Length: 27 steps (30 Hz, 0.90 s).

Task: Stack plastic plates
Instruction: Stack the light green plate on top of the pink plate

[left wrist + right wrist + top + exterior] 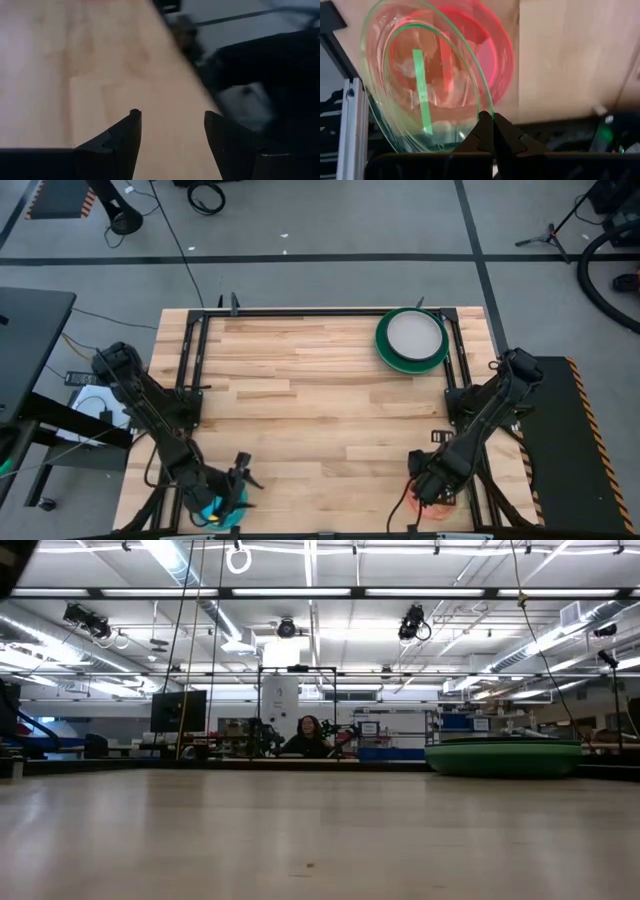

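Note:
The yellow-green plate's base [425,87] is above the pink plate's open middle [451,56]. My right gripper should therefore keep going down until the plates nest, and then let go.
A stack of plates [411,340] sits near the table's far right corner: a dark green large plate with a pale grey one on top. It also shows in the low view as the stack [503,757]. My right gripper [493,122] is at the near right edge [422,483], shut on a translucent yellow-green plate [420,85]. That plate is over a pink plate [490,45]. My left gripper [172,117] is open above bare wood at the near left edge [238,478]. A translucent blue plate [213,513] shows beside and under that arm. The other plates are out of view. My right gripper pinches the rim [486,111] of the yellow-green plate between its two shut fingers, at the edge nearest the wrist. The plate is tilted, with the pink plate beneath and behind it. I cannot tell whether its far rim rests on the pink plate.
A black frame [190,370] runs along the table's left, far and right sides. The wide middle of the wooden table [320,410] is bare. A person [308,737] sits in the room far beyond the table.

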### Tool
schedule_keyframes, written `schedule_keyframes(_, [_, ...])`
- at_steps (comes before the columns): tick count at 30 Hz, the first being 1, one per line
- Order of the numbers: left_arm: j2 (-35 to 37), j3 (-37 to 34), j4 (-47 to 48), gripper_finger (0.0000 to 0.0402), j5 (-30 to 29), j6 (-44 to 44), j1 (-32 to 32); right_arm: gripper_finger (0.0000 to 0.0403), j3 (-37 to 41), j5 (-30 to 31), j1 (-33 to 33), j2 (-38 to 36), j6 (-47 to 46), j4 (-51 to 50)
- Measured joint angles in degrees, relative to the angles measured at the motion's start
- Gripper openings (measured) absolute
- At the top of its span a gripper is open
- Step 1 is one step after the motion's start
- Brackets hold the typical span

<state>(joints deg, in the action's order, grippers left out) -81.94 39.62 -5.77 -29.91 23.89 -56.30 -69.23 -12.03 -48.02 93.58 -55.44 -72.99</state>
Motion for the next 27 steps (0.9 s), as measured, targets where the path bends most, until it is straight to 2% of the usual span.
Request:
schedule_keyframes(5, [3.5,5.4,11.2,0.0221,7.1,1.3,-1.0,0.0005,2.6,1.9,1.0,0.0,3.0,3.7])
schedule_keyframes(9, [3.4,10.1,24.1,0.0221,19.2,10.8,-1.9,0.0005,5.7,1.8,1.8,0.0,3.1,6.1])
schedule_keyframes(12, [2.3,12.2,30.9,0.0221,23.9,18.3,-2.4,0.0005,7.3,2.1,1.9,0.0,3.1,7.7])
schedule_keyframes(15, [2.1,12.5,33.8,0.0221,26.0,22.3,-2.9,0.0008,8.6,2.4,1.9,0.0,3.0,8.2])
schedule_keyframes(20, [2.1,12.5,34.9,0.0221,26.1,25.1,-3.5,0.0029,9.8,4.3,1.9,0.0,-1.2,8.8])
schedule_keyframes(27, [2.1,12.5,34.9,0.0221,26.1,24.6,-4.7,0.0105,9.9,4.4,1.9,0.0,-3.3,8.2])
